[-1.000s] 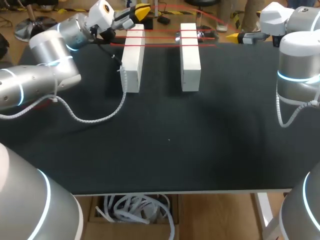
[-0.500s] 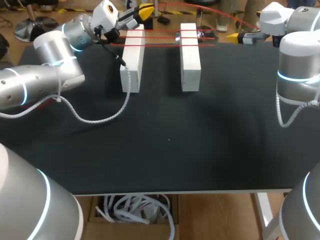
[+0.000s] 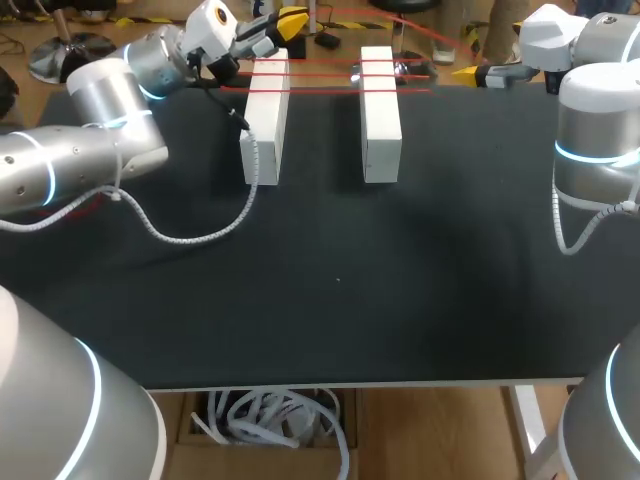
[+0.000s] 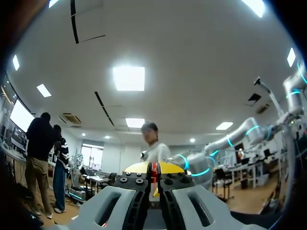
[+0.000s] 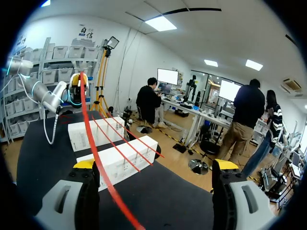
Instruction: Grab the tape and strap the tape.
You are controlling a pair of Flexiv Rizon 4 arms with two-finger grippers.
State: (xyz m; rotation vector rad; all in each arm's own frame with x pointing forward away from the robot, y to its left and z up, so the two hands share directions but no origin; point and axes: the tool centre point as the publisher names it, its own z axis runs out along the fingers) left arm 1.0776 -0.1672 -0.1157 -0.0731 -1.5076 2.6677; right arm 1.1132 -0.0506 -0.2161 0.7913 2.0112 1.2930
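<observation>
The loose piece of tape bows [image 5: 94, 148] past the robot's right gripper, so the tape will hang down in a loop when the robot moves it toward its left gripper.
Two white blocks [image 3: 265, 118] [image 3: 380, 110] lie side by side at the table's far end, with red tape [image 3: 322, 72] stretched across both in several strands. My left gripper [image 3: 285, 22] hangs above the far end of the left block, shut on the tape's free strand; in the left wrist view the red tape [image 4: 154, 172] shows pinched between the yellow tips of the left gripper [image 4: 154, 167]. My right gripper [image 3: 468, 72] is to the right of the blocks, open. In the right wrist view the tape [image 5: 96, 158] runs from the left gripper [image 5: 78, 82] past one finger of the right gripper [image 5: 154, 167].
The black table [image 3: 340, 300] stretches wide in front of the blocks. My left arm's white coiled cable [image 3: 190, 235] trails over the mat beside the left block. In the right wrist view the blocks [image 5: 117, 160] lie ahead of the fingers.
My left arm has shifted a little to the right and toward the far end, carrying the tape strand with it. The right arm and the blocks have not moved.
</observation>
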